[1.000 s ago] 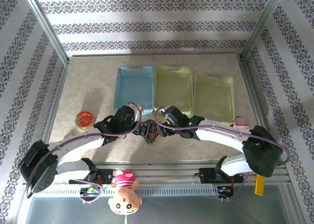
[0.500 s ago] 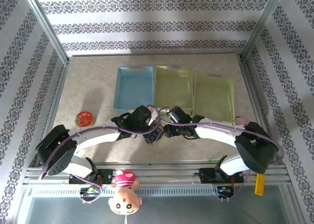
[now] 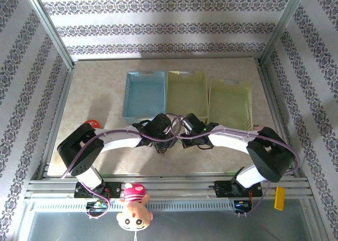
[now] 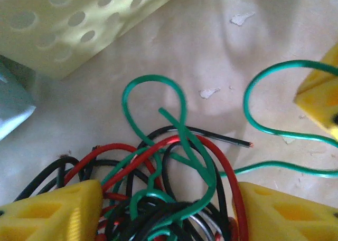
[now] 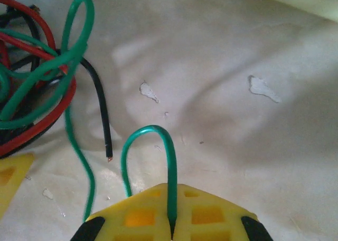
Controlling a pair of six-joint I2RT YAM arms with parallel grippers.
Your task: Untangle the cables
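Note:
The green cable in my right gripper leads into the tangle (image 4: pixel 228 173), so next I raise it free before my left gripper brings it to the blue basket (image 3: pixel 145 95).
The cables (image 3: pixel 162 145) lie as one tangle of red, green and black strands on the table, in front of the baskets. In the left wrist view the tangle (image 4: pixel 158 167) sits between the two yellow fingers of my left gripper (image 4: pixel 166 201). Its jaws stand apart on either side of the bundle and do not pinch it. My right gripper (image 5: pixel 171 199) is shut on a green cable (image 5: pixel 150 131) that arches up out of its closed jaws. A loose black cable end (image 5: pixel 108 155) lies just to its left. Both grippers meet over the tangle in the top view.
Behind the tangle stand a blue basket (image 3: pixel 144 93) and two pale yellow baskets (image 3: pixel 187 93) (image 3: pixel 230 105). A red round tin (image 3: pixel 92 124) shows beside the left arm. A plush doll (image 3: pixel 134 209) lies on the front rail. The yellow basket's corner (image 4: pixel 79 25) is close to the left gripper.
The left arm swung inward over the tangle. The right gripper closed on the green cable. The left gripper's jaws narrowed around the bundle.

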